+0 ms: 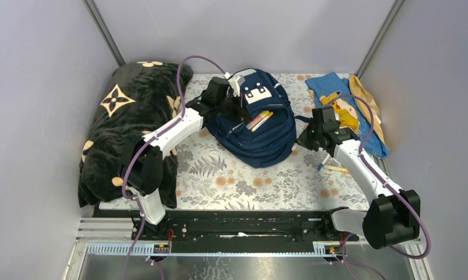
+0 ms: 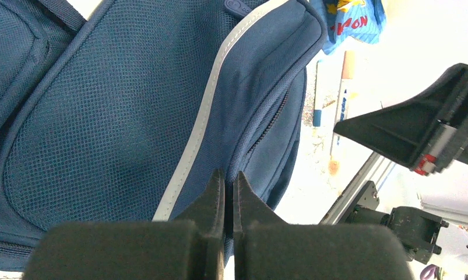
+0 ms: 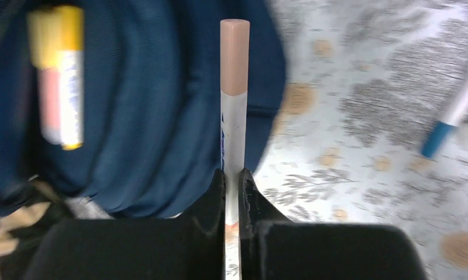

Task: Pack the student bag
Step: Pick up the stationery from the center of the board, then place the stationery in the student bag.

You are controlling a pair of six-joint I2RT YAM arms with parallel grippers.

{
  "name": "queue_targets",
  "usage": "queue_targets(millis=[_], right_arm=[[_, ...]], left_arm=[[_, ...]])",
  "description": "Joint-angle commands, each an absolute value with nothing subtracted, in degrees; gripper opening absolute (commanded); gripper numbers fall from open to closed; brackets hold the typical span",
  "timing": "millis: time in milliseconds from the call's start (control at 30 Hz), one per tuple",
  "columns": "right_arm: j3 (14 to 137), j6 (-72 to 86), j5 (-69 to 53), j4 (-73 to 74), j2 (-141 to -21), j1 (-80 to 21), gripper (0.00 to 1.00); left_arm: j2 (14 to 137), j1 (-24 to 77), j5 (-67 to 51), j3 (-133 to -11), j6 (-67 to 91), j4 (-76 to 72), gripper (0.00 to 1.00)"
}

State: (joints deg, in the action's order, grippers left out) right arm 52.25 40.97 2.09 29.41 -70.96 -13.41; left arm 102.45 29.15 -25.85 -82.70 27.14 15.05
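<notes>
My right gripper should keep bringing the white marker in until it lies next to the yellow marker (image 1: pixel 262 121), because my left gripper is holding the top pocket (image 1: pixel 272 109) open.
The navy student bag (image 1: pixel 260 137) lies on the flowered table cloth, its top pocket gaping with a yellow marker (image 1: pixel 263 121) and a pink one inside. My left gripper (image 1: pixel 236 108) is shut on the bag's fabric beside the zipper, and blue cloth shows between its fingers (image 2: pixel 217 195). At the bag's right edge my right gripper (image 1: pixel 309 140) is shut on a white marker with a peach cap (image 3: pixel 234 99), which points toward the student bag (image 3: pixel 150 116). The yellow marker (image 3: pixel 71 76) shows blurred in that view.
A blue-capped marker (image 3: pixel 444 128) lies on the cloth right of my right gripper, with a tan-ended one (image 1: pixel 336 169) near it. A black flowered blanket (image 1: pixel 126 128) fills the left side. A light-blue cloth (image 1: pixel 342 105) lies at the back right. Grey walls close in.
</notes>
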Motion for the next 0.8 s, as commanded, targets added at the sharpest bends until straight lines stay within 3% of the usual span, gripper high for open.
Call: queue_targets(millis=[0,200,567,600,700,767], right_arm=[[56.5,43.97,-7.08,23.26,-72.33,-18.11,0.0],[57.46,51.07,-8.2,7.53,-79.75,-23.48,0.0],[64.39,55.78,-4.31,-5.28,-94.33,-23.0,0.0],[66.0,55.76,-4.23,-4.21,-95.34,-22.68,0.05],[68.8,54.6,-4.72,-1.08,-97.26,-22.53,0.52],[68.64,53.99,-5.0,-0.38,-96.2,-22.5,0.64]], left_arm=[[100.04,28.48,-24.68,-83.19,28.73,12.85,0.0],[100.45,28.47,-26.49,-82.63,30.85,11.97,0.0],[99.9,28.47,-27.55,-82.25,31.64,11.98,0.0],[99.99,28.48,-27.72,-82.87,31.35,12.73,0.0],[99.9,28.48,-27.56,-83.51,30.84,13.45,0.0],[99.87,28.4,-27.52,-83.53,30.7,13.51,0.0]])
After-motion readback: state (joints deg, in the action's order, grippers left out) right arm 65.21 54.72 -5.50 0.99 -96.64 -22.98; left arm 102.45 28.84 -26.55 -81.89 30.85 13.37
